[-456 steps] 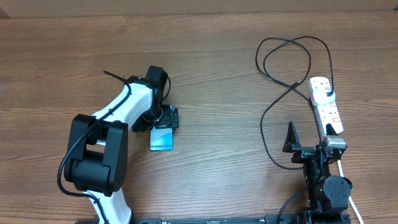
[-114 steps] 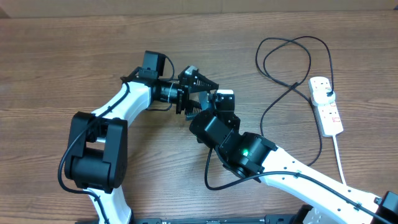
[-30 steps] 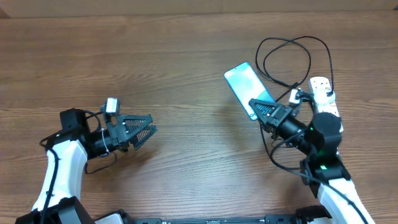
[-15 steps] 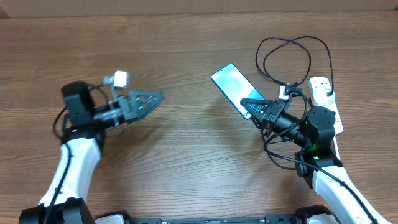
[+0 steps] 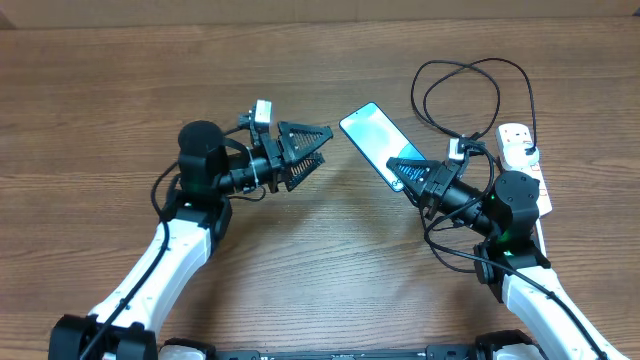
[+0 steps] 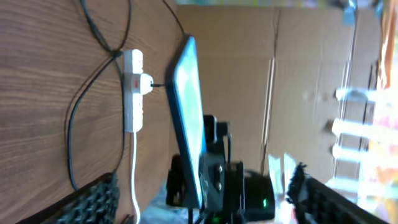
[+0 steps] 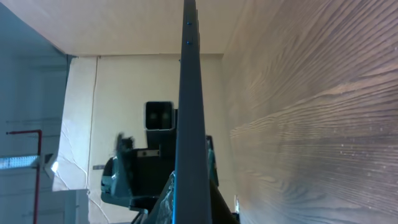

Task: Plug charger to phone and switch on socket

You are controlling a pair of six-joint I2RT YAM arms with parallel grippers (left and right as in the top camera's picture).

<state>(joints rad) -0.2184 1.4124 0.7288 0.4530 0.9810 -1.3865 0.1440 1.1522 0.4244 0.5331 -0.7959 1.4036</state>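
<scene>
Next, I take the phone's side (image 5: 360,142) with my left gripper, because my right gripper is covering the phone's lower end, where the charger goes. This will free my right gripper for the charger.
My right gripper (image 5: 402,172) is shut on the lower end of the phone (image 5: 372,135), holding it off the table with its teal screen facing up and left. The right wrist view shows the phone (image 7: 189,112) edge-on between the jaws. My left gripper (image 5: 322,147) stands open just left of the phone, pointing at it, with nothing between its fingers. In the left wrist view the phone (image 6: 189,118) stands ahead. The white socket (image 5: 522,150) lies at the right, partly behind the right arm. The charger (image 5: 470,75) loops beyond it; its plug tip is hidden.
The socket (image 6: 132,93) and the charger's black cable (image 6: 93,93) lie on the bare wood table (image 5: 300,270). A cardboard wall (image 6: 298,74) stands behind. The socket's white cord (image 6: 134,180) runs toward the table's near edge.
My left arm has swung right across the table until its open jaws face the phone. The right gripper shifted the phone a little left, then held still.
</scene>
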